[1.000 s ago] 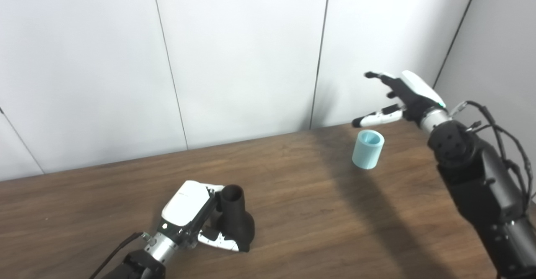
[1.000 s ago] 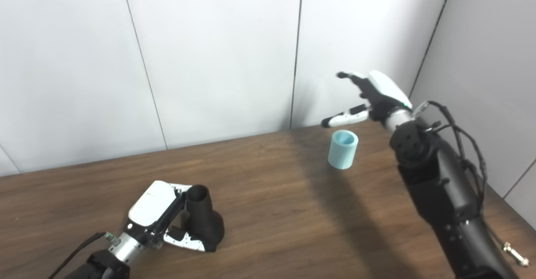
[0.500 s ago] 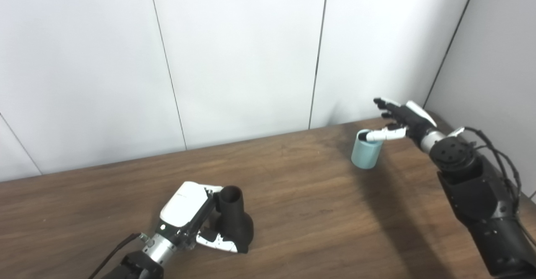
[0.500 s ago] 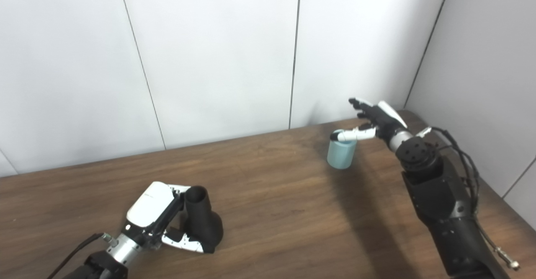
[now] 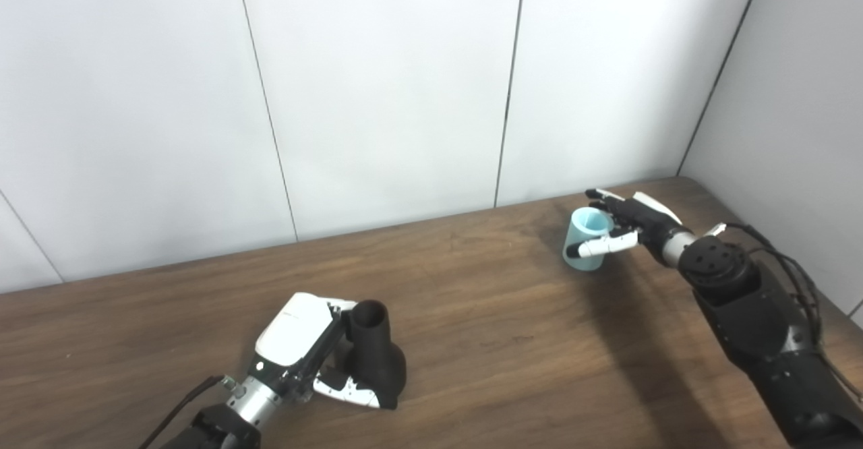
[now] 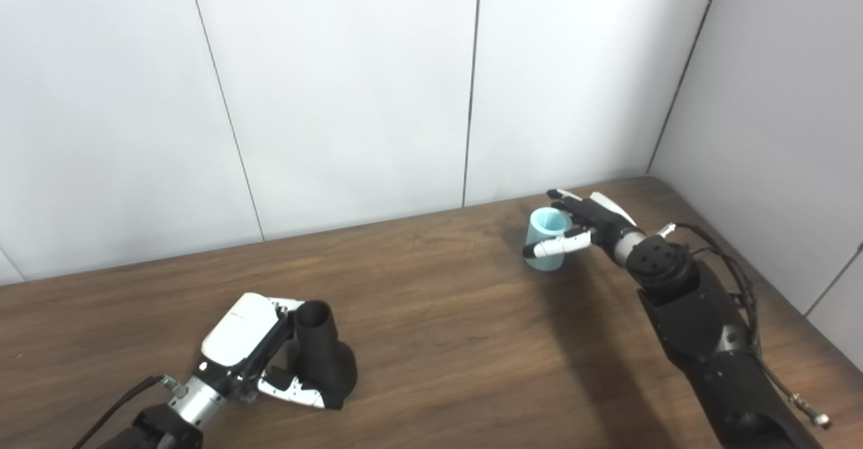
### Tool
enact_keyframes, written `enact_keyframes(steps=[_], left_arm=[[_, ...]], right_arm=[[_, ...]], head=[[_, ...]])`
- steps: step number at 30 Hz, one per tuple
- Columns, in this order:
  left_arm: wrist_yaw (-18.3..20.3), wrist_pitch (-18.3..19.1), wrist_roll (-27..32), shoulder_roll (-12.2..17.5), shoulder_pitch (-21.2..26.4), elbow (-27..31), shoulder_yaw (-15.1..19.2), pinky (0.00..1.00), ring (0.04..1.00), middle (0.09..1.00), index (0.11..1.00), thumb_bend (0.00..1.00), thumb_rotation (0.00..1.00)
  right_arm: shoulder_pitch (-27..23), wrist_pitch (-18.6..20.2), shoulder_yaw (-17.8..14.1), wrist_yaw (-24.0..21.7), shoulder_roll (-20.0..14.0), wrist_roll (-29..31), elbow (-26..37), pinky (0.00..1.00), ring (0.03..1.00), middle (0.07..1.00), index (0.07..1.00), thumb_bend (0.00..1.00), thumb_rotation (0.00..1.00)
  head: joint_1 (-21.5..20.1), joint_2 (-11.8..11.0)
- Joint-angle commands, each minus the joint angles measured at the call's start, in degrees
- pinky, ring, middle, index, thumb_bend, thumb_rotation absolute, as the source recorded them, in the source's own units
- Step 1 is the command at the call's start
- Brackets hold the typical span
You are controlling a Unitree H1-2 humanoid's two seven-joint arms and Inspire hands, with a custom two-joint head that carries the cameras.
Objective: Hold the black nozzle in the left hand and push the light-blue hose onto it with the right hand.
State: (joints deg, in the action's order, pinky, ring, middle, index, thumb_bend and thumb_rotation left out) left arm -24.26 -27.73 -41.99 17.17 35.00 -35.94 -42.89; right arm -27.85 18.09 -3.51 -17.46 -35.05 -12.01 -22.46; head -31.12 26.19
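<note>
The black nozzle flares (image 5: pixel 390 365) under its neck. The light-blue hose (image 5: pixel 587 240) will slip down and stop at the flare when I push it on.
The black nozzle (image 5: pixel 376 358) stands upright on the wooden table (image 5: pixel 485 341) at the near left, its round opening facing up. My left hand (image 5: pixel 307 351) is shut on the nozzle, with the thumb across its flared base. The light-blue hose piece (image 5: pixel 582 240), a short open cylinder, stands upright at the far right of the table. My right hand (image 5: pixel 623 226) is around the hose from its right side, fingers behind it and thumb across its front. The fingers are still spread, and I cannot tell whether they press on the hose.
White wall panels (image 5: pixel 377 85) rise right behind the table's far edge, and a side wall (image 5: pixel 795 118) closes the right corner. Cables (image 5: pixel 789 280) hang along my right forearm.
My right hand has come down from above the hose and now brackets it, thumb in front. The camera has tilted a little. My left hand and the nozzle have not moved.
</note>
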Motion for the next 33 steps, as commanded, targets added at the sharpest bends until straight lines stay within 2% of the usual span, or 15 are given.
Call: enact_keyframes(steps=[1,2,4,5,6,8,13,15,17,19,20,22,25,30,33], left_arm=[[3.36,0.83,-1.88,2.07,-7.97,-4.45,-3.09,0.32,0.423,0.400,0.504,0.52,0.00],[3.20,0.83,-1.73,2.06,-8.02,-4.48,-3.13,0.32,0.423,0.400,0.504,0.52,0.00],[2.90,0.84,-1.55,2.04,-8.05,-4.58,-3.21,0.32,0.421,0.460,0.488,0.53,0.00],[2.83,0.83,-1.60,2.03,-8.06,-4.66,-3.21,0.32,0.420,0.468,0.486,0.53,0.00],[2.87,0.83,-1.66,2.07,-8.14,-4.52,-3.13,0.31,0.416,0.473,0.484,0.53,0.00],[2.55,0.83,-1.53,2.17,-8.23,-4.46,-3.23,0.30,0.411,0.475,0.484,0.53,0.00],[2.94,0.84,-1.24,2.35,-8.27,-4.31,-3.30,0.30,0.414,0.476,0.484,0.53,0.00],[2.79,0.84,-1.28,2.41,-8.35,-4.07,-3.38,0.30,0.416,0.476,0.484,0.53,0.00],[2.90,0.83,-1.01,2.36,-8.34,-4.17,-3.53,0.31,0.414,0.408,0.500,0.52,0.00],[2.86,0.82,-0.66,2.29,-8.30,-4.47,-3.75,0.31,0.414,0.399,0.503,0.52,0.00],[2.85,0.82,-0.54,2.32,-8.33,-4.45,-3.82,0.31,0.416,0.398,0.504,0.52,0.00],[3.18,0.82,-0.73,2.43,-8.45,-4.10,-3.73,0.32,0.421,0.400,0.506,0.52,0.00],[3.40,0.84,-0.95,2.35,-8.63,-4.02,-3.36,0.31,0.425,0.401,0.507,0.52,0.00],[3.46,0.84,-0.75,2.18,-8.79,-4.08,-3.12,0.31,0.421,0.399,0.505,0.52,0.00],[3.68,0.83,-0.74,2.01,-8.96,-3.97,-2.83,0.31,0.417,0.397,0.504,0.52,0.00]], right_arm=[[-2.11,-3.16,0.56,0.87,-2.65,-0.47,0.33,0.93,0.937,0.929,0.942,0.87,0.25],[-2.07,-3.11,0.91,1.14,-2.59,-0.84,0.30,0.95,0.946,0.925,0.941,0.88,0.26],[-2.01,-2.85,1.04,1.63,-2.30,-0.89,0.17,0.98,0.951,0.916,0.941,0.86,0.20],[-1.96,-2.72,1.02,2.20,-1.99,-0.96,0.01,0.95,0.939,0.911,0.937,0.84,0.17],[-1.92,-2.95,0.94,2.69,-1.71,-0.89,-0.36,0.86,0.896,0.895,0.923,0.81,0.10],[-1.87,-3.56,0.91,3.16,-1.38,-0.61,-1.05,0.77,0.826,0.860,0.889,0.78,0.04],[-1.68,-5.24,1.87,3.38,-1.49,-0.64,-2.07,0.72,0.765,0.810,0.809,0.77,0.01],[-1.53,-6.52,2.14,3.86,-1.47,-0.83,-2.56,0.65,0.713,0.780,0.773,0.75,0.00],[-1.45,-8.55,2.07,4.89,-1.19,-0.70,-3.55,0.54,0.608,0.701,0.725,0.72,0.00],[-1.45,-10.13,1.89,6.09,-0.75,-0.61,-4.52,0.48,0.547,0.641,0.689,0.70,0.00],[-1.44,-10.92,1.84,6.86,-0.56,-0.74,-4.88,0.44,0.498,0.526,0.598,0.60,0.00],[-1.63,-13.82,1.50,9.19,-0.01,-0.82,-6.84,0.39,0.440,0.453,0.544,0.54,0.00],[-1.55,-14.47,0.75,11.74,1.10,-0.58,-7.01,0.34,0.387,0.424,0.510,0.53,0.00],[-1.86,-17.52,0.69,14.89,1.75,-1.19,-9.15,0.33,0.383,0.438,0.503,0.53,0.00],[-1.69,-17.64,0.83,15.64,1.87,-1.36,-8.57,0.32,0.380,0.442,0.502,0.53,0.00]], head=[[-0.07,0.08],[-0.07,0.08],[-0.07,0.08],[-0.07,0.08],[0.05,0.34],[0.06,0.40],[0.22,0.58],[0.45,0.73],[0.45,0.73],[0.45,0.73],[0.54,1.02],[0.63,1.13],[0.71,1.24],[1.19,1.46],[1.64,1.68]])
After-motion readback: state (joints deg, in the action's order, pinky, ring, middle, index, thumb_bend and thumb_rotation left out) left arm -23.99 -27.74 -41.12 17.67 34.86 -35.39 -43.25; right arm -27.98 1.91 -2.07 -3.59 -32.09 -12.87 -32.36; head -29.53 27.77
